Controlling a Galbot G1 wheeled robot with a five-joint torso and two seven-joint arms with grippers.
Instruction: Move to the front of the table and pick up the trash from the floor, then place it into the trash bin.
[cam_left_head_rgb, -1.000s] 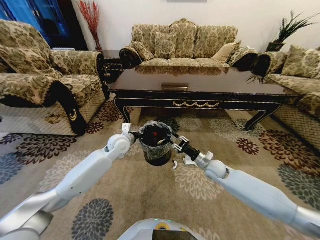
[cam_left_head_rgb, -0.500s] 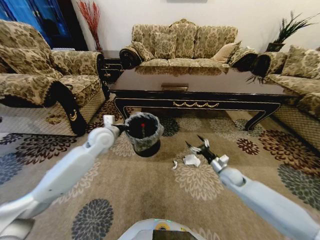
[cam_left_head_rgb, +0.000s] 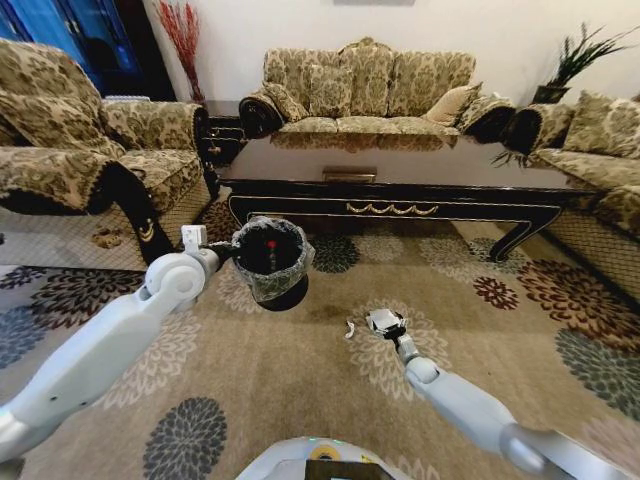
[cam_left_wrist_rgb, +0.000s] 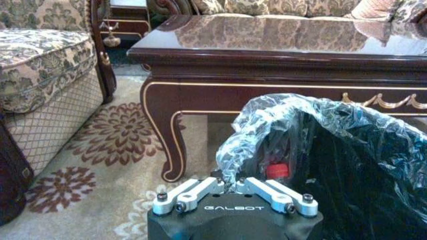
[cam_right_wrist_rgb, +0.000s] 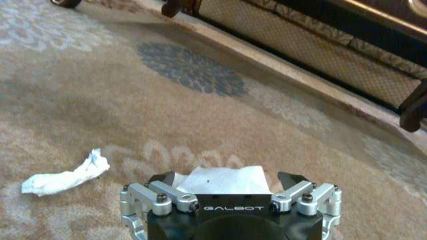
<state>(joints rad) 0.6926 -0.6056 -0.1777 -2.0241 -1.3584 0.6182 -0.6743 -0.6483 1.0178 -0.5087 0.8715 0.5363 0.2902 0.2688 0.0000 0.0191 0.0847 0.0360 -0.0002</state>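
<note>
I can see that the white paper (cam_right_wrist_rgb: 223, 180) has a smooth, broad side with a straight edge (cam_right_wrist_rgb: 264, 179), so I expect it to stay spread out when I pinch that edge.
My left gripper (cam_left_head_rgb: 226, 256) (cam_left_wrist_rgb: 231, 183) is shut on the rim and liner of the black trash bin (cam_left_head_rgb: 272, 264) (cam_left_wrist_rgb: 347, 165), holding it tilted over the floor (cam_left_head_rgb: 300, 380) in front of the table (cam_left_head_rgb: 400, 172) (cam_left_wrist_rgb: 280, 47). A red cap (cam_left_head_rgb: 270, 243) (cam_left_wrist_rgb: 277, 170) shows inside the bin. My right gripper (cam_left_head_rgb: 391, 327) (cam_right_wrist_rgb: 227, 180) is down at the carpet, open, with a fingertip on either side of a crumpled white paper (cam_left_head_rgb: 379, 318) (cam_right_wrist_rgb: 223, 175). A second white scrap (cam_left_head_rgb: 350, 328) (cam_right_wrist_rgb: 64, 175) lies on the carpet close beside it.
Patterned sofas stand on the left (cam_left_head_rgb: 80, 140), at the back (cam_left_head_rgb: 370, 90) and on the right (cam_left_head_rgb: 600, 150) of the table. A small dark side table (cam_left_head_rgb: 222, 125) sits in the back-left corner. A sofa base (cam_right_wrist_rgb: 313, 55) runs along the carpet edge.
The left arm carried the bin leftward, away from the right arm. The right arm dropped from beside the bin down to the white paper on the carpet.
</note>
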